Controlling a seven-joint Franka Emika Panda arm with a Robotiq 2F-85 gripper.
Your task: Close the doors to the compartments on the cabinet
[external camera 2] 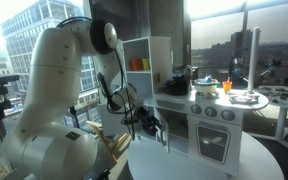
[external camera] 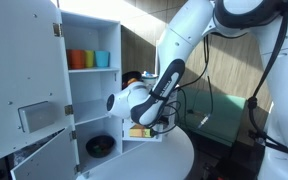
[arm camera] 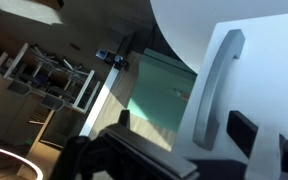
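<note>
The small door is open and its grey handle (arm camera: 220, 85) faces my gripper. Next, I push the door's outer side (arm camera: 268, 75) toward the stove unit so that the door swings shut.
The white cabinet (external camera: 89, 40) stands with its tall door (external camera: 19, 70), which has a grey insert, swung wide open. A lower door (external camera: 44, 160) is open too. The upper compartment (external camera: 92, 60) holds coloured cups and the lower compartment (external camera: 102, 140) holds a dark bowl. In an exterior view my gripper (external camera: 147, 122) is at the cabinet's lower right side. In an exterior view it (external camera 2: 149, 125) is next to a small open door (external camera 2: 160, 140) with a grey handle. In the wrist view my gripper (arm camera: 182, 124) is open, with that door's handle (arm camera: 216, 85) between the fingers.
The cabinet (external camera 2: 149, 60) stands on a round white table (external camera: 169, 158). Beside it is a toy stove unit (external camera 2: 219, 120) with pots on top. A green surface (arm camera: 154, 95) and wooden floor lie below the table edge. Windows are behind.
</note>
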